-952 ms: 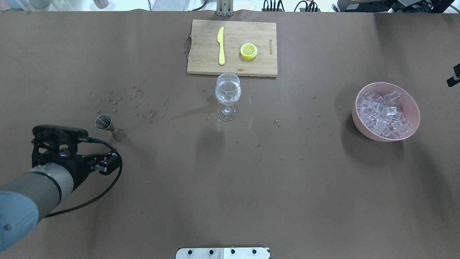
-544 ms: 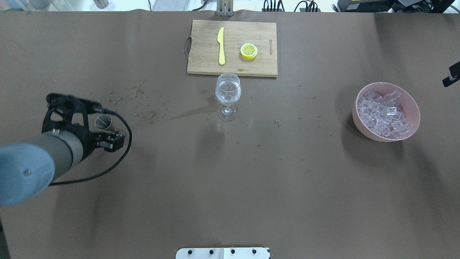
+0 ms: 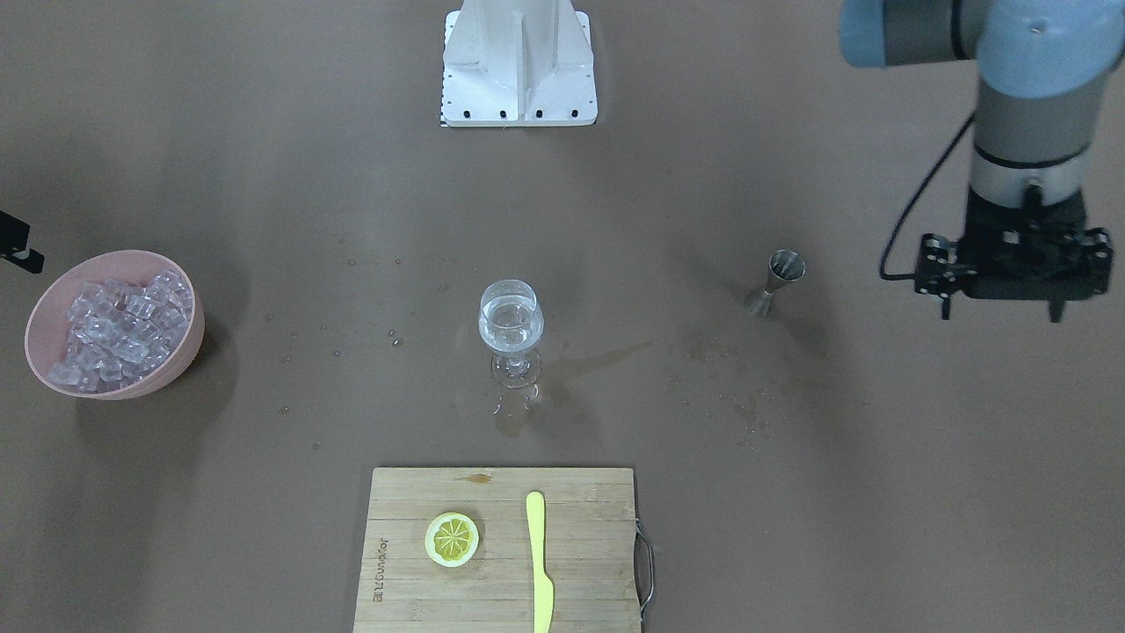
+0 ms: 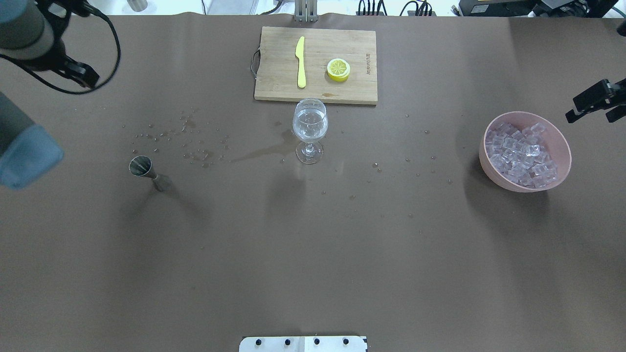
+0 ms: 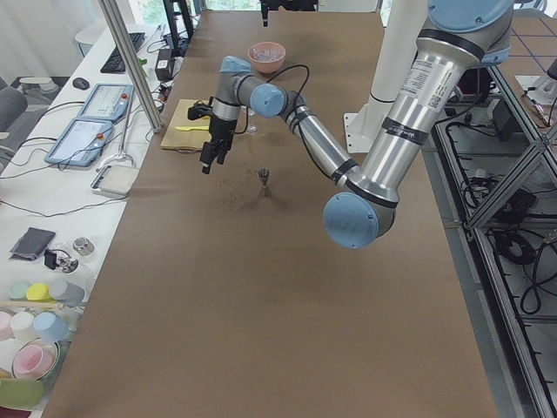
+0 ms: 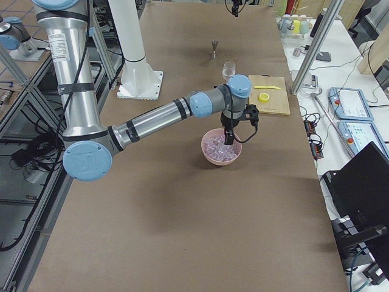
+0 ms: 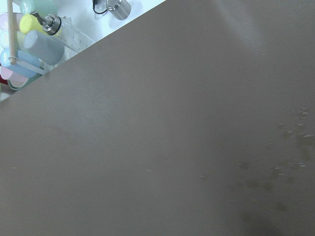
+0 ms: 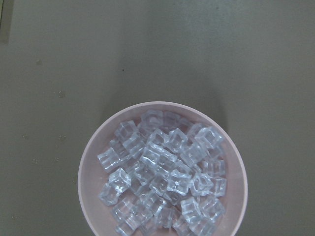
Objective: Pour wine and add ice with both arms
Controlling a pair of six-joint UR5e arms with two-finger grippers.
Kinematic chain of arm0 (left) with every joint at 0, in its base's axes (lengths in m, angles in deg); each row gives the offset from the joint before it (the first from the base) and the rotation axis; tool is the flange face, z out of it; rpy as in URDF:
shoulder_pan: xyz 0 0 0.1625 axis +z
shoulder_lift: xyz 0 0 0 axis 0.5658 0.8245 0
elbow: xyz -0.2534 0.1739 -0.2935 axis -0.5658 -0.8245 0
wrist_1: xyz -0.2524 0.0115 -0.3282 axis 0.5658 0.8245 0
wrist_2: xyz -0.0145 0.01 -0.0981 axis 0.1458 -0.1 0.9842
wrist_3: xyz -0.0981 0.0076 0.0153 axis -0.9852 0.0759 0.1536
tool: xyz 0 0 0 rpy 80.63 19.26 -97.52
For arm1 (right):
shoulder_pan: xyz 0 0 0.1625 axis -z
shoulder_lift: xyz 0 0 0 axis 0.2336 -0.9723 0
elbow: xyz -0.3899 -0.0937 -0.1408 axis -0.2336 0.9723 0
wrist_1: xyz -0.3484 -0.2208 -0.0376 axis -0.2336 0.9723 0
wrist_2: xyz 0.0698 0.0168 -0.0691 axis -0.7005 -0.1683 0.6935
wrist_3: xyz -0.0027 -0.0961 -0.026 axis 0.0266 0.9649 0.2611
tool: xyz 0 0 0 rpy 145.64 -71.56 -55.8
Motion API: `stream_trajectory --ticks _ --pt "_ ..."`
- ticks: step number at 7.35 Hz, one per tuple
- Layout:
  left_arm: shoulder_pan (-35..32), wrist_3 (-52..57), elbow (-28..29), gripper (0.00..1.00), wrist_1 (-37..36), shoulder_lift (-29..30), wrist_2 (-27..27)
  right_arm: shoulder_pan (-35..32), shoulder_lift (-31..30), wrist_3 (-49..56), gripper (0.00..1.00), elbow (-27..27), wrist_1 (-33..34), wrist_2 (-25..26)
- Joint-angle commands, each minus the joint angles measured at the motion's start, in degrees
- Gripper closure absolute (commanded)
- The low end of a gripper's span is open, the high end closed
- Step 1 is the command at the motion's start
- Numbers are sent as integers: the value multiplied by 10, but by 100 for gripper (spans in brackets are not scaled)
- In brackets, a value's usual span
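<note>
The pink bowl is open below, and a cube lies atop the ice heap. I should keep lowering my right gripper and close it on that cube (image 8: 178, 182).
A stemmed wine glass (image 4: 309, 124) (image 3: 511, 321) stands upright mid-table, holding a little clear wine. A small steel jigger (image 4: 142, 167) (image 3: 780, 277) stands alone to its left. The pink bowl (image 4: 562, 142) on the right is heaped with ice (image 4: 521, 154) (image 8: 162, 177). My left gripper (image 3: 1002, 294) (image 5: 210, 161) hangs high above the far left of the table, well away from the jigger, jaws spread and empty. My right gripper (image 6: 234, 137) hovers just above the bowl, pointing down. Its two spread fingers show in the overhead view, and it is open and empty.
A wooden cutting board (image 4: 342, 88) lies just behind the glass, carrying a yellow knife (image 4: 301, 61) and a lemon slice (image 4: 338, 69). A wet streak (image 4: 264, 152) and scattered droplets mark the cloth between jigger and glass. The white robot base (image 4: 303, 343) is at the near edge.
My left arm has swung away from the jigger, up and toward the far left corner; the jigger stays standing. My right wrist has come further in over the bowl.
</note>
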Motion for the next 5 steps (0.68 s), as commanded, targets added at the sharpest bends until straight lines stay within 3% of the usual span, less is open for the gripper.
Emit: stream_trajectory --ticks 1,5 --pt "-113 106 136 2 58 8 121 61 6 1 0 -1 -28 86" --pt "-139 119 168 2 75 1 153 81 23 -3 0 67 -28 116"
